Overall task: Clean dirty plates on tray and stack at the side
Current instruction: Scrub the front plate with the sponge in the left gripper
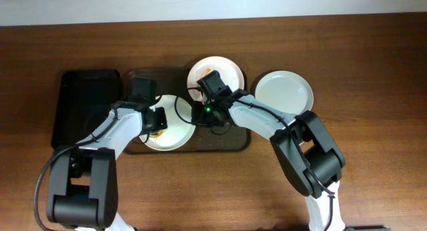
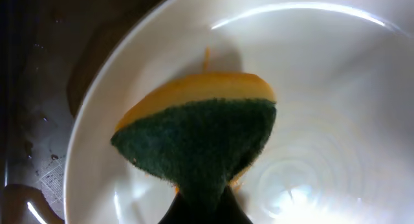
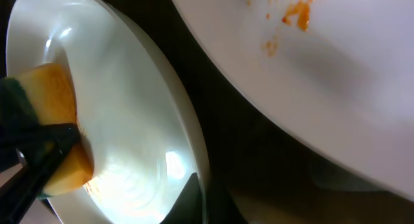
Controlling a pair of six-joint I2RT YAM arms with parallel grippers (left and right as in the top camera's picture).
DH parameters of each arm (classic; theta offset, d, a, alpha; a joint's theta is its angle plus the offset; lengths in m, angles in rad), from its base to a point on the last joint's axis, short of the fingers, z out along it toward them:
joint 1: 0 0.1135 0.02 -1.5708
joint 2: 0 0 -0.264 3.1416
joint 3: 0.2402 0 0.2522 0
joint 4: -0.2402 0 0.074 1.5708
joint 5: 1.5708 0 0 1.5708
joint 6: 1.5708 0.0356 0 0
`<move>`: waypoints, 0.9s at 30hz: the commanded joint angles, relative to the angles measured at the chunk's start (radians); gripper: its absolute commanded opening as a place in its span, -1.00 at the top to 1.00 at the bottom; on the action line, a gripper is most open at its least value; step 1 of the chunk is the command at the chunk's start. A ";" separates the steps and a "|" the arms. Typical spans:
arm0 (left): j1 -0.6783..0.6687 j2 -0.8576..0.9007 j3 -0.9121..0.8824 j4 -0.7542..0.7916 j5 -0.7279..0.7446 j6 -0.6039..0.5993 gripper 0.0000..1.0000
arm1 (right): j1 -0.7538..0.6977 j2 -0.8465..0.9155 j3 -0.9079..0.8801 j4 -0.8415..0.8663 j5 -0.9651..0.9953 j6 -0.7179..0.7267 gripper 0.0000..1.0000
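An orange streak [image 2: 206, 59] is on the plate past the sponge's yellow edge. My left gripper should scrub back over the streak toward the plate's far rim [image 1: 164, 97].
A white plate [image 1: 175, 132] lies on the dark tray [image 1: 227, 143]. My left gripper [image 1: 158, 121] is shut on a yellow and green sponge [image 2: 197, 130] and presses its yellow side into this plate [image 2: 336, 88]. My right gripper [image 1: 200, 116] is shut on the plate's right rim [image 3: 194, 159], with one finger inside the rim. The sponge [image 3: 55, 120] shows at the left of the right wrist view. A second white plate [image 1: 223, 67] with orange smears [image 3: 296, 15] lies at the tray's far side. A clean white plate [image 1: 283, 91] sits on the table to the right of the tray.
A black rectangular mat or tray [image 1: 87, 107] lies left of the dark tray. The wooden table [image 1: 373, 144] stretches out on both sides. A pale wall edge [image 1: 213, 4] runs along the far side.
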 commanded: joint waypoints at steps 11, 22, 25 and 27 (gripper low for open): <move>0.002 0.040 -0.054 0.001 -0.182 -0.073 0.99 | 0.000 0.012 0.013 0.000 -0.014 -0.003 0.91; 0.002 0.160 0.032 -0.007 0.197 0.200 0.99 | 0.000 0.012 0.013 -0.004 -0.014 -0.003 0.92; 0.002 0.160 0.103 -0.227 0.431 0.375 0.99 | 0.000 0.012 0.013 -0.004 -0.018 -0.003 0.92; 0.002 0.160 0.112 -0.275 0.439 0.378 0.99 | 0.000 0.012 0.013 -0.004 -0.025 -0.003 0.92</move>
